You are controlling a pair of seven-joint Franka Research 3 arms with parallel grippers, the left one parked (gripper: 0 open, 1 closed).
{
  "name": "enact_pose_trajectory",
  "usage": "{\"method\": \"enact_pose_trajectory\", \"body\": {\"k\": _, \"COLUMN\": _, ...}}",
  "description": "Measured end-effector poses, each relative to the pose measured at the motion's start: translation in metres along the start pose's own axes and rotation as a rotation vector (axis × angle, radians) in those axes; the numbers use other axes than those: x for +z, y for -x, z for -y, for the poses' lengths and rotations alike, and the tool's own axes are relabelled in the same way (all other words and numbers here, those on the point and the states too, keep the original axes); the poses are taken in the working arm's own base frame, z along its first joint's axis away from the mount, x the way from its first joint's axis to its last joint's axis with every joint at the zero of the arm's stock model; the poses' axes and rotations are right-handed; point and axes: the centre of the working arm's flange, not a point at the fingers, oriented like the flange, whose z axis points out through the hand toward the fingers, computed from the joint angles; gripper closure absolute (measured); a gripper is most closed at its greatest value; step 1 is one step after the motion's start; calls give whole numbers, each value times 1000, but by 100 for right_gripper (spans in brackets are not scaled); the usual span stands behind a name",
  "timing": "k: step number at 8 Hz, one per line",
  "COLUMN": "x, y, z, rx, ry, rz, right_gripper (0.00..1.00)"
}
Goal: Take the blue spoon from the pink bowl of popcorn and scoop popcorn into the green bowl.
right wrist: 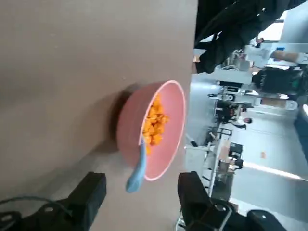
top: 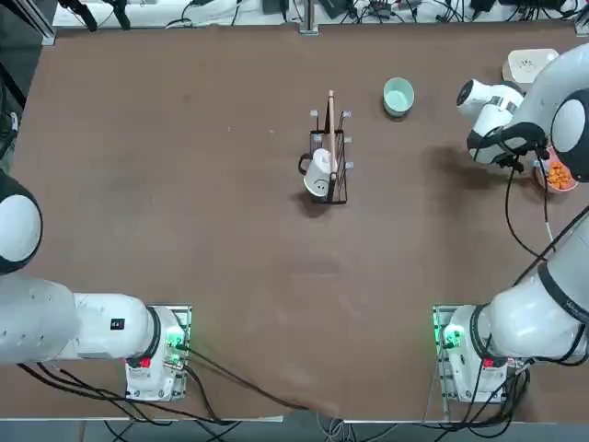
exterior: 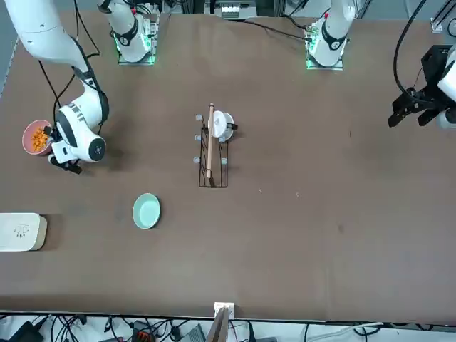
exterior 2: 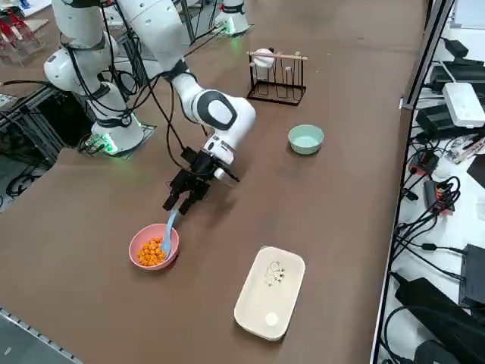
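The blue spoon will bring up only a few pieces when I lift it, because the scoop is hidden in the loose orange popcorn.
The pink bowl holds a heap of orange popcorn and sits near the table's right edge. The blue spoon rests in it, scoop in the popcorn and handle sticking out over the rim. My right gripper is low beside the bowl, open. In the wrist view the spoon has its handle end between the two fingers of the gripper, without touching either one. The green bowl stands farther back toward the table's middle, with nothing in it.
A white rectangular dish lies near the pink bowl at the table's far right corner. A black wire rack with a white mug on it stands at mid-table. Bare brown tabletop lies between the pink and green bowls.
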Motion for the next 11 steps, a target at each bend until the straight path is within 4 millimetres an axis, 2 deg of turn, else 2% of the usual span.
{"method": "enact_pose_trajectory", "body": {"k": 1, "x": 1, "y": 0, "z": 0, "rx": -2, "ry": 7, "rz": 1, "right_gripper": 16}}
{"method": "enact_pose_trajectory", "body": {"k": 4, "x": 8, "y": 1, "z": 3, "rx": -2, "ry": 21, "rz": 5, "right_gripper": 23}}
{"method": "enact_pose_trajectory", "body": {"k": 7, "x": 15, "y": 1, "z": 15, "rx": 38, "ry": 46, "rz": -11, "right_gripper": 41}}
{"method": "enact_pose_trajectory", "body": {"k": 9, "x": 15, "y": -2, "z": 14, "rx": 48, "ry": 55, "rz": -9, "right_gripper": 59}}
{"method": "enact_pose_trajectory", "body": {"k": 10, "x": 15, "y": -2, "z": 13, "rx": 50, "ry": 59, "rz": -7, "right_gripper": 74}}
{"method": "enact_pose_trajectory", "body": {"k": 11, "x": 15, "y": -2, "z": 12, "rx": 51, "ry": 64, "rz": -4, "right_gripper": 76}}
